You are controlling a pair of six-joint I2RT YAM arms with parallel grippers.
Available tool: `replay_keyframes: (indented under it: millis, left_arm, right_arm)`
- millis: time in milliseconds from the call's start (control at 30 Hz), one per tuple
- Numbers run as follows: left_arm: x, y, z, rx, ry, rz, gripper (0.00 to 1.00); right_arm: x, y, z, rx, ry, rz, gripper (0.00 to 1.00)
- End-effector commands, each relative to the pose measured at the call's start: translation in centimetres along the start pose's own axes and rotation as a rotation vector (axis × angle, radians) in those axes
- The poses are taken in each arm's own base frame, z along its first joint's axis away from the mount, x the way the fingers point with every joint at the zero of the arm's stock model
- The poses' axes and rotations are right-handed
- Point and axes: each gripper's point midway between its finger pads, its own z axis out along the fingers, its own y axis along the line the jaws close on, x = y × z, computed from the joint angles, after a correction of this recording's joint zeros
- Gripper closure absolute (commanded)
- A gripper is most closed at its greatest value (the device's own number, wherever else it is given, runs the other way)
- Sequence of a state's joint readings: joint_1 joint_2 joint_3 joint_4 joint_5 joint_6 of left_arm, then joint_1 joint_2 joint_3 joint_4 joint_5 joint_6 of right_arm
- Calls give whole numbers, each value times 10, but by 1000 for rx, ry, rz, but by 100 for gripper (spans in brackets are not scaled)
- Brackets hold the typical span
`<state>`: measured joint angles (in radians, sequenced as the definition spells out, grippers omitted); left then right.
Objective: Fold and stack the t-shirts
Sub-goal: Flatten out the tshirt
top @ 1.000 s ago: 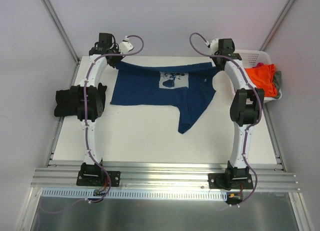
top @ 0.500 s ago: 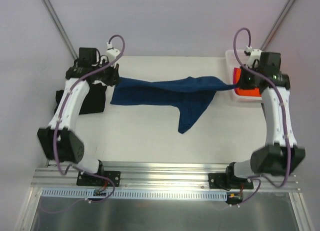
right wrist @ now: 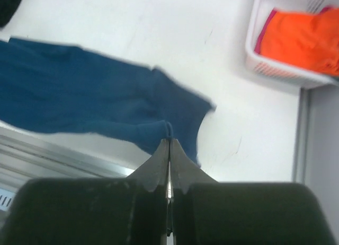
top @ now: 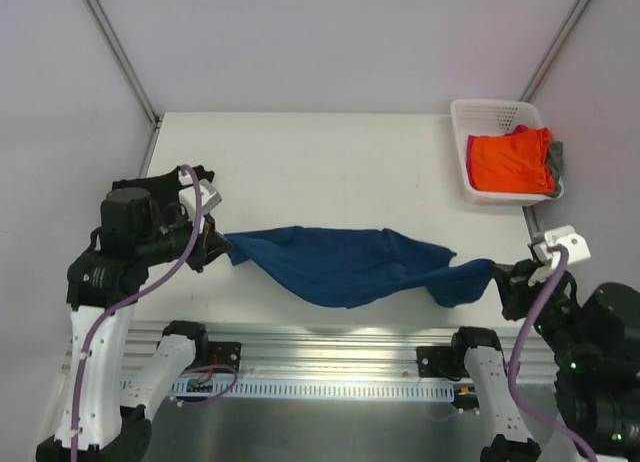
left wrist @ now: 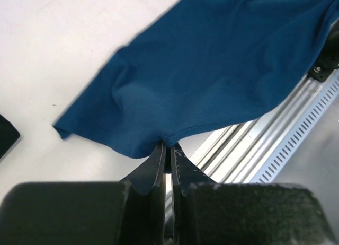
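The navy blue t-shirt point(top: 345, 282) sags in a bunch at the table's near edge. My left gripper and my right gripper should pick it up and spread it out from the table's far edge point(top: 340, 130).
A navy blue t-shirt point(top: 345, 265) hangs stretched in a sagging band over the table's near edge, its print hidden. My left gripper point(top: 222, 245) is shut on its left end, and the left wrist view shows the jaws point(left wrist: 168, 147) pinching a fold of the blue cloth point(left wrist: 212, 70). My right gripper point(top: 502, 275) is shut on the right end, with cloth point(right wrist: 79, 96) bunched at the fingertips point(right wrist: 169, 139). A corner of the black t-shirt point(left wrist: 6, 134) lies on the table to the left. Orange point(top: 510, 160), pink and grey point(top: 556, 160) shirts lie in the basket.
The white plastic basket point(top: 497, 109) stands at the table's far right corner. The aluminium rail point(top: 330, 342) with both arm bases runs along the near edge, right under the hanging shirt. White table point(top: 330, 172) stretches behind the shirt.
Both arms have swung back from the far side to the near edge, carrying the navy shirt along. It went from spread flat with the print showing to a bunched, stretched band.
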<state>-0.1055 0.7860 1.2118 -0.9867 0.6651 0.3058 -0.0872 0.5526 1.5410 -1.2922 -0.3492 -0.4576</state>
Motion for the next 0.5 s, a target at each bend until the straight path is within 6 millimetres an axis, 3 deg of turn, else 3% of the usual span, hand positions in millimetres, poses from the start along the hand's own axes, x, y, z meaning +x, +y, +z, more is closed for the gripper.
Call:
replay_keyframes:
  millis: [0,67,100,133,167,200,267,300,333,367,400,467]
  left_arm:
    - [2,-39,-32,60,-24,9,100]
    - [-17,-49,-48,53,-88,65,100]
    - [-30,-48,-54,32,-120,82,100]
    - [-47,-39,-54,6,-141,100,100]
    - [-74,-31,-68,-74,-197,165,100]
    - [-97,-14,-64,-118,-224,196,100]
    - [-134,-2,-73,-185,-291,291,100]
    - [-149,5,-74,-211,-312,318,100]
    - [-168,21,-64,-220,-316,327,100]
    - [-192,19,-75,-239,-368,370,100]
    - [-204,34,-60,-227,-348,360,100]
    - [-235,37,-68,-249,-397,389,100]
  right_arm:
    - [47,18,-38,-25,160,-10,100]
    - [37,12,-48,32,91,-28,100]
    - [22,-1,-48,95,45,-41,100]
    - [11,-8,-46,118,16,-42,100]
    - [-1,-17,-43,150,-18,-31,100]
    - [-28,-37,-33,216,-82,-49,100]
    - [-56,-57,-19,273,-147,-86,100]
    - [-86,-75,-7,343,-216,-102,100]
    - [-102,-79,2,345,-244,-121,99]
    - [-116,-84,7,363,-267,-131,100]
    - [-137,-93,9,405,-322,-132,100]
    - [-165,-103,24,423,-349,-147,99]
